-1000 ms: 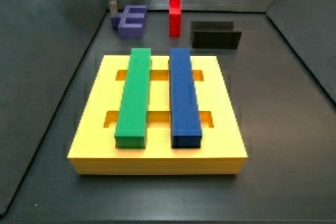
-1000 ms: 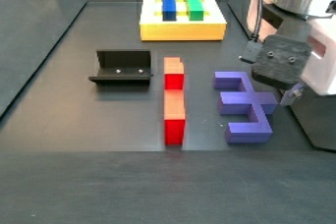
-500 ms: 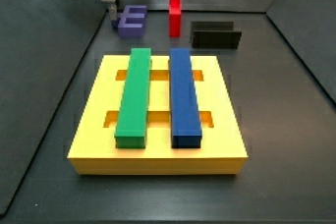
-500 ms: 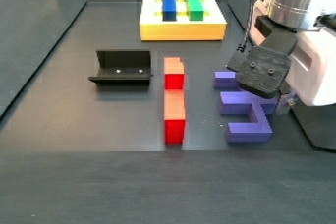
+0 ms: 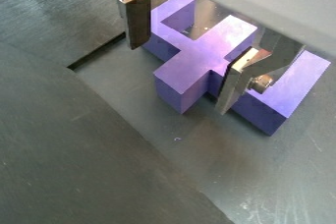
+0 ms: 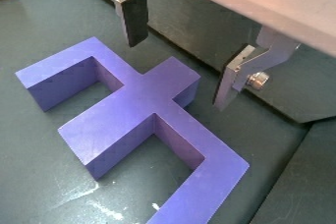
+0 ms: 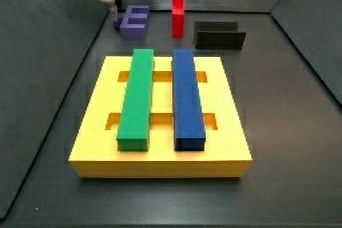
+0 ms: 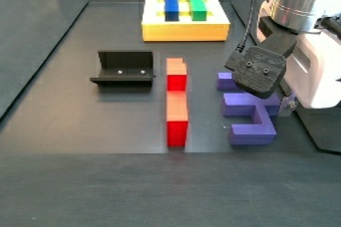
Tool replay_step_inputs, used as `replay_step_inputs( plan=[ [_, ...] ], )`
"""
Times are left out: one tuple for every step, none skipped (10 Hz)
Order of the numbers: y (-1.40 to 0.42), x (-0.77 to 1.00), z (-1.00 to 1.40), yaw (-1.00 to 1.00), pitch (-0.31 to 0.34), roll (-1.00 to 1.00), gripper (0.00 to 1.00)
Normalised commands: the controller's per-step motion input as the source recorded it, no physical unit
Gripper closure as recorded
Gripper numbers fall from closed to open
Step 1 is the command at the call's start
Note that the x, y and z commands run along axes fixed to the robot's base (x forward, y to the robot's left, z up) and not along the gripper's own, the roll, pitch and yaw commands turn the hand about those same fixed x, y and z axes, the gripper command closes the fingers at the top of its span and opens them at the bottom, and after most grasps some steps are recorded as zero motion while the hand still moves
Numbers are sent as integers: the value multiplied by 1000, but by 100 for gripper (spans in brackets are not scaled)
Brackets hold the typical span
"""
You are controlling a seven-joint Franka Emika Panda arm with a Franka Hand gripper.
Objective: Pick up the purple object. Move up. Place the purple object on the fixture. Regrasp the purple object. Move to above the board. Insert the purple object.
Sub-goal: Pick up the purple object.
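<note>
The purple object (image 7: 134, 22) has open gaps (image 5: 207, 16) between its pegs, so it will straddle the green bar and the blue bar when the robot's gripper inserts it.
The purple object (image 5: 197, 56) is a comb-shaped block lying flat on the dark floor, also seen in a wrist view (image 6: 132, 110) and in both side views (image 7: 134, 19) (image 8: 250, 113). My gripper (image 5: 188, 53) is open and low over it. The two silver fingers (image 5: 136, 20) stand one on each side of its short stub, with gaps showing. In a side view the gripper (image 8: 261, 82) hangs over the block's far end. The black fixture (image 8: 123, 69) stands to the left, beyond the red bar. The yellow board (image 7: 160, 162) lies apart from them.
An upright red bar (image 8: 176, 102) stands between the purple object and the fixture. A green bar (image 7: 136, 97) and a blue bar (image 7: 187, 97) lie on top of the board, across its slots. Dark walls enclose the floor, and one runs close beside the purple object.
My gripper has come down over the purple object. Its fingers now point down on either side of the short stub opposite the middle prong. The block has not moved.
</note>
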Motion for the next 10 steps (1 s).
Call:
replay_step_inputs(
  plan=[
    [57, -3, -389, -189, -196, -203, 0],
    [80, 0, -489, -20, -136, -150, 0],
    [69, 111, -617, 0, -106, -143, 0],
    [60, 111, -634, 0, -113, -149, 0],
    [37, 20, -583, 37, -111, -131, 0],
    [17, 23, -571, 83, -101, -121, 0],
    [37, 26, -583, 117, -89, -114, 0],
    [23, 0, -583, 126, -99, -127, 0],
    [0, 0, -609, 140, -106, -130, 0],
    [0, 14, -586, 126, -114, -144, 0]
  ],
)
